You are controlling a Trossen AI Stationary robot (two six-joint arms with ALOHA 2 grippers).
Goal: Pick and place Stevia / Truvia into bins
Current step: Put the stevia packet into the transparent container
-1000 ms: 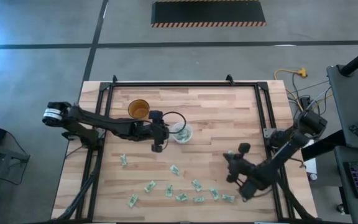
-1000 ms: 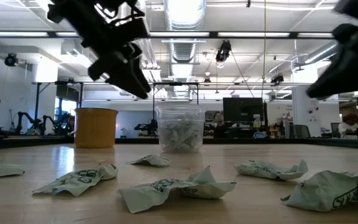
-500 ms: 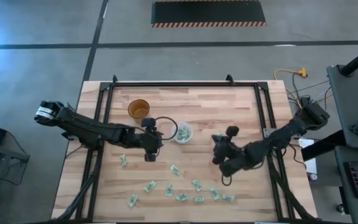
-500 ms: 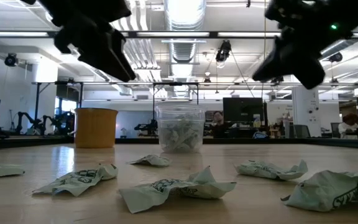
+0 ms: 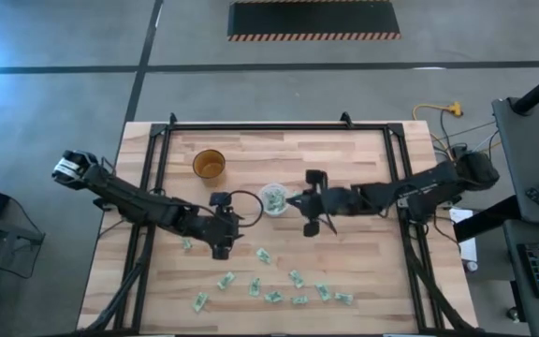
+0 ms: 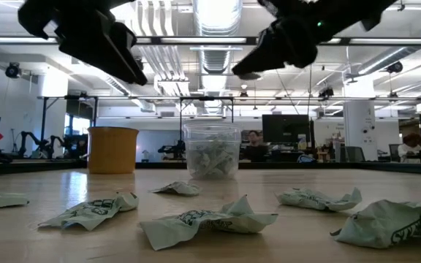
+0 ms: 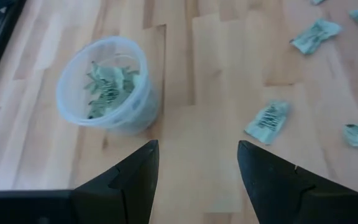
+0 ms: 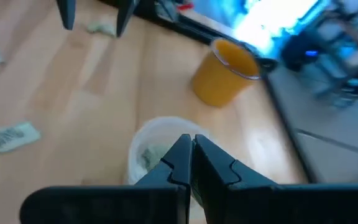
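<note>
The sachet at its finger tips [image 6: 249, 76] is higher than the translucent bin's rim, so my right gripper keeps going over the bin's opening [image 5: 274, 196] and lets go there.
The translucent bin [image 5: 273, 198] stands upright on its base mid-table, with Stevia sachets lying inside it [image 7: 107, 87]. Several more sachets lie flat on the wood nearer the front edge [image 5: 263, 255] [image 7: 268, 122]. My right gripper [image 5: 294, 199] [image 8: 191, 147] hovers shut just right of and above the bin's rim [image 8: 160, 134]; a sachet shows at its fingertips. My left gripper [image 5: 231, 225] [image 7: 197, 165] hangs open in the air, near-left of the bin, with nothing between its fingers.
An amber cup [image 5: 210, 165] [image 8: 225, 70] stands far-left of the bin. A black frame [image 5: 251, 128] runs around the wooden table [image 5: 344, 159]. Loose sachets spread along the near part [image 5: 299, 300] [image 6: 203, 221]. A black cable loop [image 5: 247, 204] sits beside the left hand.
My right gripper has swung from the table's near right, over the sachets, up and toward the bin, turning as it came; it stays shut. My left gripper has drawn back from the bin toward the near left, staying open. The sachets on the table have not moved.
</note>
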